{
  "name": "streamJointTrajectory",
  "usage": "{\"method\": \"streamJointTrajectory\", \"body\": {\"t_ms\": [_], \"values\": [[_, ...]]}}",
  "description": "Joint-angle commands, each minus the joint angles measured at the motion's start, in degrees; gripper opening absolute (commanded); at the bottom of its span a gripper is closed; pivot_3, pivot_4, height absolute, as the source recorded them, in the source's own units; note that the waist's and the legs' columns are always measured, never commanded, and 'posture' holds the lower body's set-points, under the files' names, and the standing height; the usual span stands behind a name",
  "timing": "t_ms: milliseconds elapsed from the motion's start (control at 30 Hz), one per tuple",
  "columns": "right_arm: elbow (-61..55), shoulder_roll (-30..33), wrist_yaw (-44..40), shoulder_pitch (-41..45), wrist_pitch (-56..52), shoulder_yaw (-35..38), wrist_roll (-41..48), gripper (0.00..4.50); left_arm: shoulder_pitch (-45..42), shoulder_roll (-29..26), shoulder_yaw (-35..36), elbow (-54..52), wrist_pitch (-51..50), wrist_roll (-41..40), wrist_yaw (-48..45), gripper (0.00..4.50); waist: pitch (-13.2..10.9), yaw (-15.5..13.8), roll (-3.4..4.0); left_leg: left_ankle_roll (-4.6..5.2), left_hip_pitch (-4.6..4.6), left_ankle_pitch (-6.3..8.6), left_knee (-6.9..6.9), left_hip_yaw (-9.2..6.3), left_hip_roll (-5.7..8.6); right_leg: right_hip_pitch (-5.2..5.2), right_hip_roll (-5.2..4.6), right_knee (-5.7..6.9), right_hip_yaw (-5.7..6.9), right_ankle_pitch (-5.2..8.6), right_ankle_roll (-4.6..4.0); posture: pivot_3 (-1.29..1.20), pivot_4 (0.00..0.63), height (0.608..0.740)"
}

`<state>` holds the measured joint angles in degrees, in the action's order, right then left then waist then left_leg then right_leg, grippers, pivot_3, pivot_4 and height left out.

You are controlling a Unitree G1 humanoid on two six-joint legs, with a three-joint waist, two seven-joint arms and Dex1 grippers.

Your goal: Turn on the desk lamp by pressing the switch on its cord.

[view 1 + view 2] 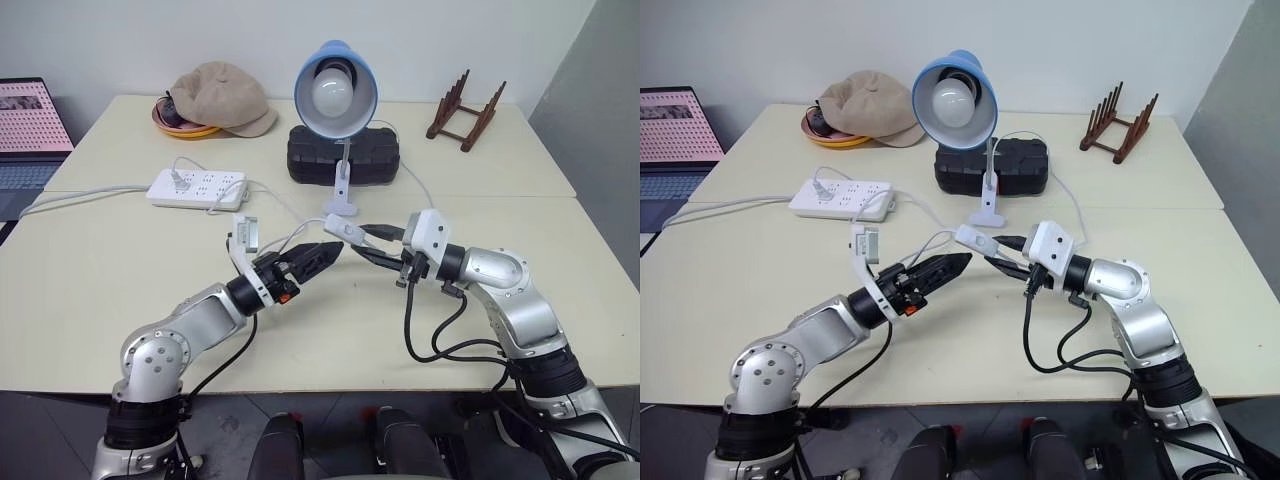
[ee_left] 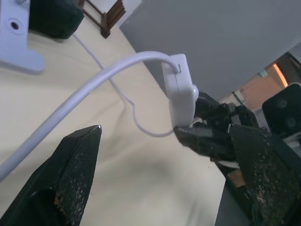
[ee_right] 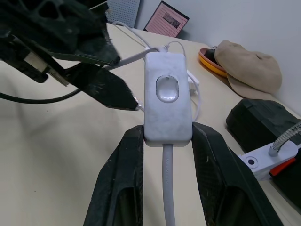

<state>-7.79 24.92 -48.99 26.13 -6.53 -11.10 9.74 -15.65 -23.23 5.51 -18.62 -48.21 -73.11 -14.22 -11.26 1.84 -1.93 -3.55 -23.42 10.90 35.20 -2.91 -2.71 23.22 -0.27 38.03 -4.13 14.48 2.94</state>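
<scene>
Next, I pinch the switch across button and back (image 3: 167,89) with my left gripper, because my right gripper's fingers hold the end of the white switch (image 3: 168,138), short of its button.
The desk lamp (image 1: 335,90) stands at the back of the table, its light-blue shade and white bulb facing me and its white clip base (image 1: 342,203) on the tabletop. My right gripper (image 3: 164,137) is shut on one end of the white switch (image 3: 167,101), holding it above the table with its small button facing the right wrist view. The thin white cord (image 2: 94,84) runs off both ends of the switch. My left gripper (image 1: 333,252) is open, its fingertips one above the other and just short of the switch, pointing at it from the left.
A white power strip (image 1: 195,187) lies left of the lamp. Behind it sits a beige cap (image 1: 222,98) on an orange dish. A black case (image 1: 343,155) stands behind the clip, a wooden rack (image 1: 465,112) at the back right, a laptop (image 1: 30,130) at far left.
</scene>
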Motion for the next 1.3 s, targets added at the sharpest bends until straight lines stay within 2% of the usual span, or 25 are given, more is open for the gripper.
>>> {"method": "streamJointTrajectory", "body": {"t_ms": [33, 300, 533, 800, 967, 1233, 1300], "values": [[-2.1, 0.9, -0.2, -0.1, 3.5, -0.2, -1.5, 1.08, -1.5, 1.3, -0.1, -0.3, 0.1, 0.1, -2.2, 4.5, 0.0, 0.1, 0.0, 0.0, 0.0, 0.0, 0.0, 0.01, 0.0, 0.0, 0.0, 0.0, -0.01, 0.0, 0.0, 0.0, 0.15, 0.74], [-2.0, 1.2, 0.5, -0.6, 5.3, -0.2, -2.4, 1.08, -2.7, 2.2, 0.4, 0.9, -1.0, -0.1, -2.9, 4.5, 0.0, 0.1, 0.0, 0.0, 0.01, 0.0, 0.01, 0.0, 0.0, 0.0, 0.0, 0.01, -0.01, 0.0, 0.0, 0.0, 0.15, 0.74], [-3.0, 1.7, 0.7, -1.3, 5.8, 0.0, -2.6, 1.08, -2.7, 2.7, 0.5, 1.5, -1.3, 0.2, -3.7, 3.23, 0.0, 0.0, 0.0, 0.0, 0.0, 0.0, 0.0, -0.01, 0.0, 0.0, 0.0, -0.01, 0.0, 0.0, 0.0, 0.0, 0.15, 0.74], [-3.8, 2.1, 0.6, -2.2, 7.0, -0.6, -3.6, 1.08, -3.2, 3.4, 0.9, 1.9, -1.6, 0.0, -3.5, 1.38, 0.0, 0.0, 0.0, 0.0, 0.0, 0.0, 0.0, -0.01, 0.0, 0.0, 0.0, -0.02, 0.0, 0.01, -0.01, 0.0, 0.15, 0.74], [-4.0, 2.0, 0.5, -2.1, 7.2, -0.7, -3.8, 1.08, -2.6, 3.4, 0.7, 1.1, -2.0, 0.0, -3.6, 0.47, 0.0, 0.0, 0.0, 0.0, 0.0, 0.0, 0.0, 0.0, 0.0, 0.0, 0.0, -0.03, -0.01, 0.01, -0.01, 0.0, 0.15, 0.74], [-3.6, 1.9, 0.2, -1.6, 7.8, -1.1, -4.0, 1.08, -2.1, 3.0, 0.8, 0.7, -2.6, 0.7, -2.3, 0.47, 0.0, 0.0, 0.0, 0.0, 0.0, 0.0, 0.0, -0.01, 0.0, 0.0, 0.0, -0.04, -0.01, 0.02, -0.03, 0.0, 0.15, 0.74], [-2.7, 1.8, 0.1, -1.2, 8.2, -1.2, -4.2, 1.08, -1.2, 2.7, 1.2, -0.3, -3.3, -0.6, -2.5, 1.17, 0.0, 0.0, 0.0, 0.0, 0.0, 0.0, 0.0, -0.01, 0.0, 0.01, 0.0, -0.04, -0.01, 0.03, -0.04, 0.0, 0.15, 0.74]]}}
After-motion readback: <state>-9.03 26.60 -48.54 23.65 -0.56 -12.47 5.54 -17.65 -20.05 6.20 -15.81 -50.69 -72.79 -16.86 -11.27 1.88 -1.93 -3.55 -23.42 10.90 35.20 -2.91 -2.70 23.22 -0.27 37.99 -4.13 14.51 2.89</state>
